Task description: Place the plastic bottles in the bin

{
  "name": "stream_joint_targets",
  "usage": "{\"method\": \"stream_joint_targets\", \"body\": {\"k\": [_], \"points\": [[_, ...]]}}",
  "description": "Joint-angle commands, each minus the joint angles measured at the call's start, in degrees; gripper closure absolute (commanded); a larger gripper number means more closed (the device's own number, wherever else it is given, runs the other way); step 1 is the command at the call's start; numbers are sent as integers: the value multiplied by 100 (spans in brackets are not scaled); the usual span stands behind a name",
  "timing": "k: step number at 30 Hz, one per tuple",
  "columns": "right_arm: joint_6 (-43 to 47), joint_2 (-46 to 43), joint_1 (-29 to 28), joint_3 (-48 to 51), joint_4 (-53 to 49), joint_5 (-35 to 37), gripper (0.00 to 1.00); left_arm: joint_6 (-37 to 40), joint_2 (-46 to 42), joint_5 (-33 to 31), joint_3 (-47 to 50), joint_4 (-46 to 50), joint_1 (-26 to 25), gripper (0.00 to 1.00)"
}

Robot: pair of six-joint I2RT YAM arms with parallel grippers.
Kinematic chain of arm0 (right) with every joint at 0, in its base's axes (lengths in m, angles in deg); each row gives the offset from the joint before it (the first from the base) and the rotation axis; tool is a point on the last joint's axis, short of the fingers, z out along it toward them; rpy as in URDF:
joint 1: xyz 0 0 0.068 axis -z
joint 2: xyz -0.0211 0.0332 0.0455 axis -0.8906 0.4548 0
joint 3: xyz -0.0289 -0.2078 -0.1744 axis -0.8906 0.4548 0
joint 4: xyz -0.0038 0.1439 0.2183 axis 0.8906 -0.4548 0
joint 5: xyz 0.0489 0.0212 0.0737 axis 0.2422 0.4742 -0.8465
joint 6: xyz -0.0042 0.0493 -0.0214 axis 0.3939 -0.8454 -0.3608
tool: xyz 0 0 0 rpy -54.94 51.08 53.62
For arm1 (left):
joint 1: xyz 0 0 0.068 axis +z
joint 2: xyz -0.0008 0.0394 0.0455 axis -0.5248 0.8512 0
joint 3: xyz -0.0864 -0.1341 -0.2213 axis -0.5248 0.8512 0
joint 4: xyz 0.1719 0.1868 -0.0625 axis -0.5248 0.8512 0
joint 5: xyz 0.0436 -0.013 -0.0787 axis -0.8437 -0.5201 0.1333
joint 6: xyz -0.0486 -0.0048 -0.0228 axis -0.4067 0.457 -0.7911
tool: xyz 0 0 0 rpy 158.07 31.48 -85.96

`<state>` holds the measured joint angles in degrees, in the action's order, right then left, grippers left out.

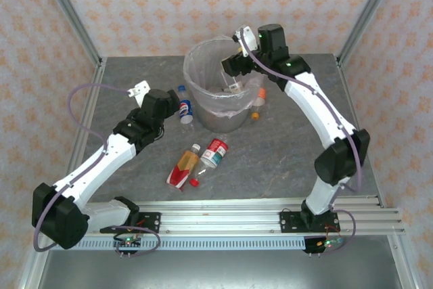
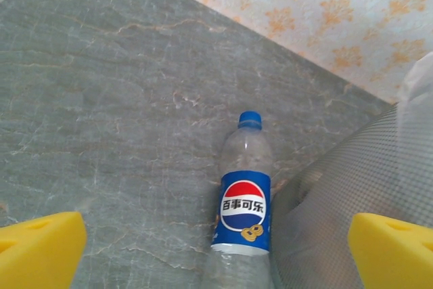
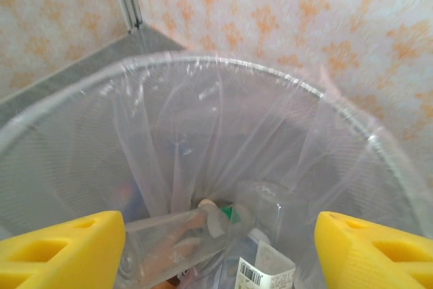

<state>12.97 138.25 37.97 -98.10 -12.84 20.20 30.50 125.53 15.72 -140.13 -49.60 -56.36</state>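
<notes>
The open fingers of my left gripper line up across the blue-labelled bottle's body [image 1: 185,104], so I should keep lowering until they stand on both sides of the blue label [image 1: 185,108].
The bin [image 1: 203,55] stands at mid-table, its white bag folded over the rim. My right gripper [image 1: 233,78] hangs over its mouth, open [image 3: 220,255]; below it in the bin [image 3: 352,133] lie a clear bottle [image 3: 169,238] and one with a white barcode label [image 3: 267,265]. A blue-labelled bottle [image 1: 185,107] lies against the bin's left side. My left gripper [image 1: 164,107] is beside it, open, and in the left wrist view the bottle [image 2: 245,197] lies between the yellow fingers [image 2: 40,248]. A yellow-and-red bottle [image 1: 184,167] and a red-labelled bottle [image 1: 214,152] lie further forward.
An orange-capped bottle [image 1: 258,101] lies against the bin's right side. A red cap [image 1: 194,182] sits on the end of the red-labelled bottle. In the left wrist view the bin's mesh wall [image 2: 338,194] stands right next to the blue bottle. Metal frame posts mark the table's back corners.
</notes>
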Motion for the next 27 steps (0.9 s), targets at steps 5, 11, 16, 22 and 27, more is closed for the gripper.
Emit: {"method": "stream_joint_targets", "body": {"k": [5,11,16,22,27], "points": [[-708,-942,-7,608,933,556,21,-174,249,45,-112,252,96,0],[-1126,-1897,-5,1976,1922,1425,14,-226,455,326,-53,45,121,0],[-1572,-2637,1,3040,2315,1931,6,-175,688,481,-190,145,118,0],[-2164,-3526,-6,4173,2569,3061,1,-252,1001,576,-291,229,116,0],[-2361,-4012,5,4854,2560,3712,1,-217,1305,799,-405,270,123,0]]}}
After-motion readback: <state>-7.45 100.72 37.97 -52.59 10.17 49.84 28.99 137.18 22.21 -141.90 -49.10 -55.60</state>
